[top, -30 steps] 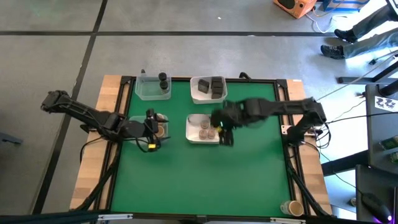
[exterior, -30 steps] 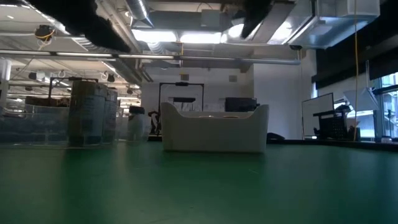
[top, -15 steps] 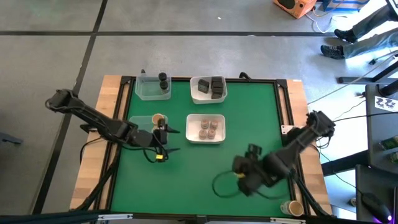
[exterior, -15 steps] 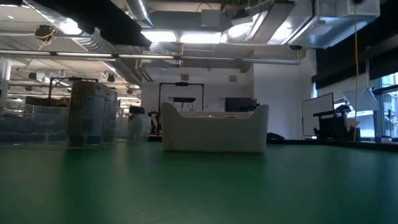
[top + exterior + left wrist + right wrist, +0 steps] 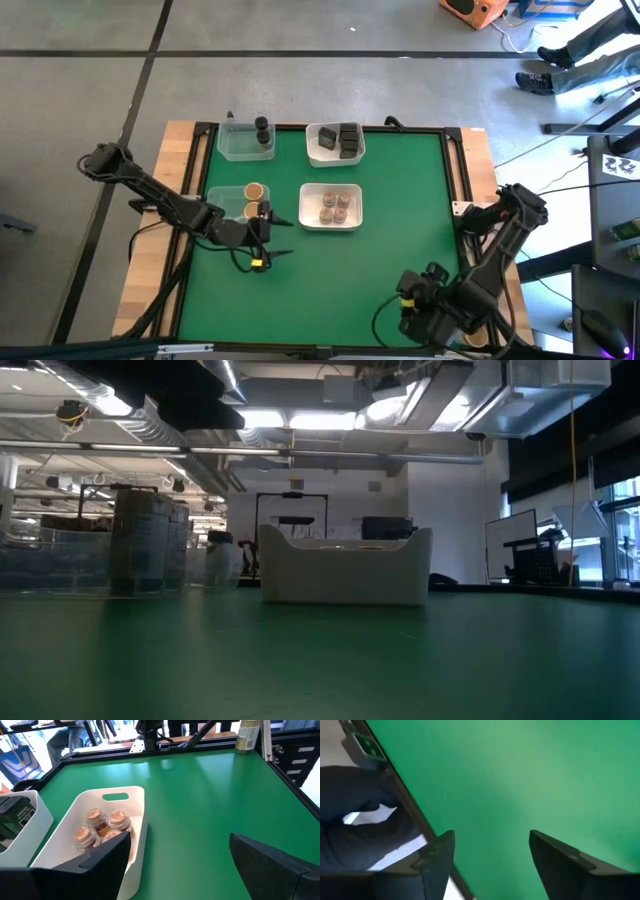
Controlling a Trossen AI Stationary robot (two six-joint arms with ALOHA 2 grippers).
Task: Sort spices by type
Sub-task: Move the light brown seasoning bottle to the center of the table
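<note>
The tan-lidded jar (image 5: 476, 339) sits on the green surface at the table's corner behind my right gripper, so I should swing back, grab its lid end (image 5: 477, 335) and bring it to my left gripper.
In the high view, all the spices but one sit sorted in four containers. Black cylinders (image 5: 262, 128) stand in the far clear tub, and dark grey tins (image 5: 341, 139) fill the far white tray. Small brownish jars (image 5: 333, 206) (image 5: 100, 826) are in the middle white tray. Tan-topped jars (image 5: 252, 199) sit in the clear tub near my left arm. My left gripper (image 5: 286, 238) (image 5: 175, 865) is open and empty, level, just near of that tub, pointing toward the jar tray. My right gripper (image 5: 408, 302) (image 5: 490, 865) is open and empty over the mat's near right part.
A tan-lidded jar (image 5: 470, 335) (image 5: 248, 735) stands on the green mat at the near right corner, beside my right arm. The black table frame (image 5: 405, 805) runs close to my right gripper. Bare green mat (image 5: 330, 280) lies between the trays and the middle of the near edge. A person's legs (image 5: 575, 60) show on the floor beyond.
My right gripper has swung away from the tray of brownish jars to the table's near right corner. My left gripper has drawn back out of the clear tub with the tan-topped jars, toward the near edge and a little right.
</note>
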